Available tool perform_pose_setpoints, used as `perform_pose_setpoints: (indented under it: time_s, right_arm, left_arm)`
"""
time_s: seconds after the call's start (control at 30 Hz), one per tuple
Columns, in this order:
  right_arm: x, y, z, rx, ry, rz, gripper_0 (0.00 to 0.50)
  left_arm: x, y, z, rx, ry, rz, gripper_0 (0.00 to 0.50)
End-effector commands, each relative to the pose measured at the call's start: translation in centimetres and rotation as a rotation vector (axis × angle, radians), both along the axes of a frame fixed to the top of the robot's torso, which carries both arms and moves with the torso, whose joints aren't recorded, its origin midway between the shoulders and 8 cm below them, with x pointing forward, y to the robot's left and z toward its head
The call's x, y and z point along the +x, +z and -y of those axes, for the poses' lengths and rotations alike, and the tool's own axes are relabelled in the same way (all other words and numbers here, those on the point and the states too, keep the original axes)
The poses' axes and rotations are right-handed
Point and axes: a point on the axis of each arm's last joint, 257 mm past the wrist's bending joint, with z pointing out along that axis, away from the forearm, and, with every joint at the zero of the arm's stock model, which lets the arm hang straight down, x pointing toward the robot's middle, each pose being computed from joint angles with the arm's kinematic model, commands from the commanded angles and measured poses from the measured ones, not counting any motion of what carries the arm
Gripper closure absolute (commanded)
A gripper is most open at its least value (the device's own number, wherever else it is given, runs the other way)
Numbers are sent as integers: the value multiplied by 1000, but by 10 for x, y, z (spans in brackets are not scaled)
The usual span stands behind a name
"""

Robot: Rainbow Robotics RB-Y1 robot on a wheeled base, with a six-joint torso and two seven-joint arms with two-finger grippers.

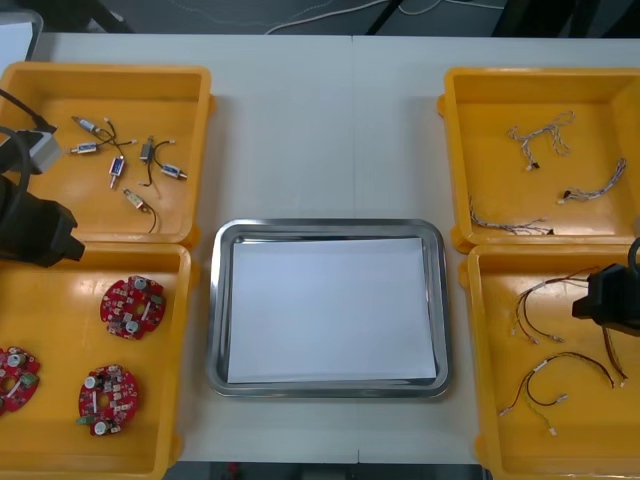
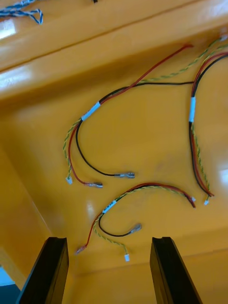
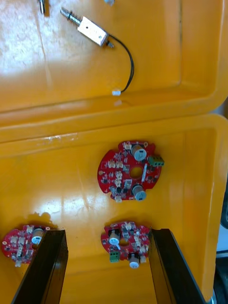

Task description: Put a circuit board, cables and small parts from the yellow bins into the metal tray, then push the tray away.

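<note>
The red and yellow cable (image 1: 540, 367) will stay arched when I lift it, since the bundled wires (image 1: 584, 355) beyond the white label hold a smooth curve.
Three round red circuit boards (image 1: 132, 306) lie in the near left yellow bin (image 1: 60, 270). My left gripper (image 3: 108, 268) hangs open above them; one board (image 3: 126, 240) lies below the gap between its fingers, nearer one finger, and another board (image 3: 130, 170) lies beyond. My right gripper (image 2: 109, 273) is open over the near right bin (image 1: 480, 350), above the red, yellow and black cables (image 2: 137, 190). The metal tray (image 1: 216, 310), white inside, sits between the bins with nothing in it.
Several small metal parts (image 1: 120, 165) with thin wires lie in the far left bin (image 1: 205, 130). Twisted blue and white cables (image 1: 540, 135) lie in the far right bin (image 1: 450, 150). Bare table runs beyond the tray toward the far edge.
</note>
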Motion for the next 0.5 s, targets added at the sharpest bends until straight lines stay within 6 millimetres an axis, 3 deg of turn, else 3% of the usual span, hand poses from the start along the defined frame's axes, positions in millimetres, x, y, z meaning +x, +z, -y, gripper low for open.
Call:
perform_pose_setpoints:
  time_s: [0.03,0.5]
  right_arm:
    - [-11,-5,-7,85,-134,-13,0]
    - [-29,-30,-21,231,-420,-90,0]
  left_arm:
    - [-15,7,-29,53,-46,-1,0]
    - [-35,-12,-53,105,-186,82,0]
